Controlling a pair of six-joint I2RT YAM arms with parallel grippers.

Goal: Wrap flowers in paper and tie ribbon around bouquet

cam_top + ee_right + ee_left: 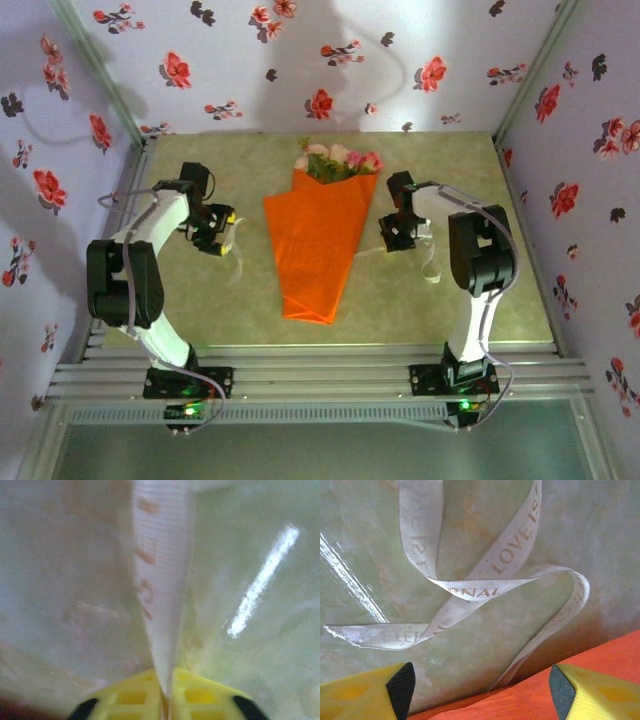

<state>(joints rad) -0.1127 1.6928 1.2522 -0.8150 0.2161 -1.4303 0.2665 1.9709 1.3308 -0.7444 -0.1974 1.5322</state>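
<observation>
I expect the limp cream ribbon [237, 255] to fold back across the bouquet when I carry it over, because it runs in under the paper's edge [501, 684].
The bouquet [318, 240] lies in the middle of the table, a slim orange paper [580, 680] cone with the flowers [338, 160] at its far, wide end. The cream ribbon [470, 587] with printed letters loops loosely on the table left of the cone and runs in under the paper's edge. My left gripper [481, 692] hangs open above that edge with nothing between its yellow fingers; from above it [228, 236] sits just left of the cone. My right gripper [167, 700] is shut on the ribbon [160, 580], right of the cone [392, 238].
The greenish table [200, 300] is boxed in by floral-print walls [60, 150] on three sides. A loose stretch of ribbon [430, 262] trails beside the right arm. An aluminium rail [320, 375] with both arm bases runs along the near edge.
</observation>
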